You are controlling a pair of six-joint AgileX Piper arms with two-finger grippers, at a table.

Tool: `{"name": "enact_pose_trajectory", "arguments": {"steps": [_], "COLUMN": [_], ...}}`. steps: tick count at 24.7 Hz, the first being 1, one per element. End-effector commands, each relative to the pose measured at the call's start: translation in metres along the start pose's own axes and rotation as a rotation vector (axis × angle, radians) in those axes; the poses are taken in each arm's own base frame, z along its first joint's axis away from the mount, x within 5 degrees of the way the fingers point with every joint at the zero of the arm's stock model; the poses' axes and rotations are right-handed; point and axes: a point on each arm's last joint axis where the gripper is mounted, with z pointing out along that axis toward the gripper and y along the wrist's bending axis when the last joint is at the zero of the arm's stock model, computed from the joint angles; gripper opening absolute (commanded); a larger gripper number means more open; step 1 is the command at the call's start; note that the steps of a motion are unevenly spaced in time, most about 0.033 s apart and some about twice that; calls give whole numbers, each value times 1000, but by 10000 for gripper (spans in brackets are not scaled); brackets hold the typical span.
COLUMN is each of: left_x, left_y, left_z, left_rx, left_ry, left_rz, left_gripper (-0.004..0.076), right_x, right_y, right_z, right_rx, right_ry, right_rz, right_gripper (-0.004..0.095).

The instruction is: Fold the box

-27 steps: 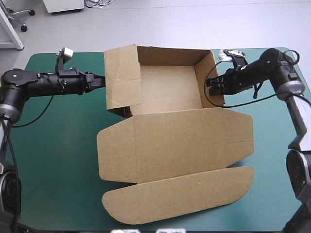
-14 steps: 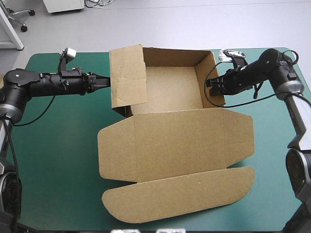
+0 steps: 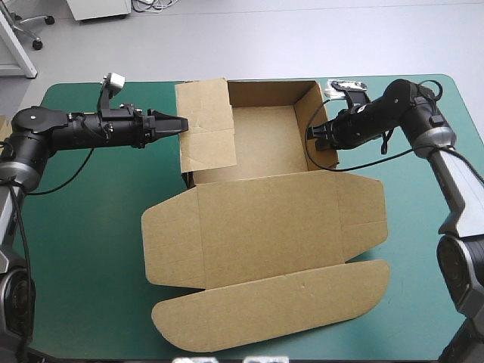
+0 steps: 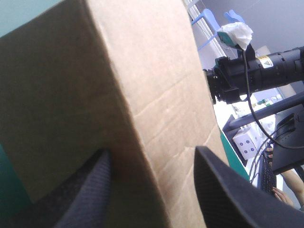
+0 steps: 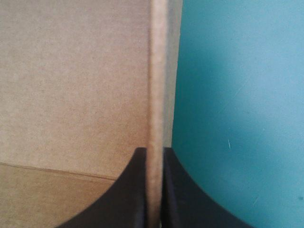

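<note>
I expect the lid and front flap (image 3: 276, 227) to slide along flat when I move the tray, because the lid is lying flat and is joined to the tray (image 3: 265, 176) along a fold.
The brown box (image 3: 265, 227) lies mid-table as an open tray, its lid and rounded front flap flat toward the near edge. The left wall flap (image 3: 206, 125) stands up and leans inward over the tray. My left gripper (image 3: 180, 123) is at this flap's outer face, open. In the left wrist view its fingers (image 4: 90, 190) stand apart with the flap's board (image 4: 142, 95) between and ahead of them. My right gripper (image 3: 314, 136) is shut on the box's right wall (image 3: 306, 113). The wall's edge (image 5: 156, 71) runs between the closed fingers of that gripper (image 5: 154, 156).
The teal-green cover (image 3: 83, 227) shows on both sides of the box. The front flap (image 3: 272, 302) reaches close to the table's near edge. The back wall (image 3: 268, 92) stands near the far edge.
The left gripper has pushed the left flap rightward and its fingers have parted. The right gripper drew the right wall leftward, and the whole box has shifted a little to the left.
</note>
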Motion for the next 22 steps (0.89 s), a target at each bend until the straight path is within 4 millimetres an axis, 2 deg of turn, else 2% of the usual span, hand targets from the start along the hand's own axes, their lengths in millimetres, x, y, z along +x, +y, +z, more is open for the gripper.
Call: {"name": "enact_pose_trajectory", "arguments": {"steps": [1, 8, 13, 20, 22], "left_x": [-8, -6, -3, -4, -2], "left_y": [-27, -29, -24, -17, -14], "left_z": [-8, -2, 7, 6, 11], "left_rx": [78, 68, -48, -128, -191], "left_ry": [-64, -48, -14, -24, -2], "left_rz": [29, 30, 65, 65, 85], "left_gripper": [388, 388, 388, 388, 388], "right_x": [-7, -6, -6, -6, -7], "right_y": [15, 24, 36, 49, 52], "right_z": [-25, -20, -13, -7, -7], "right_rx": [-19, 0, 58, 79, 79], "right_ry": [-100, -91, -100, -119, -134], "right_rz": [-1, 8, 2, -8, 1], "right_gripper": [-27, -26, -26, -25, -25]}}
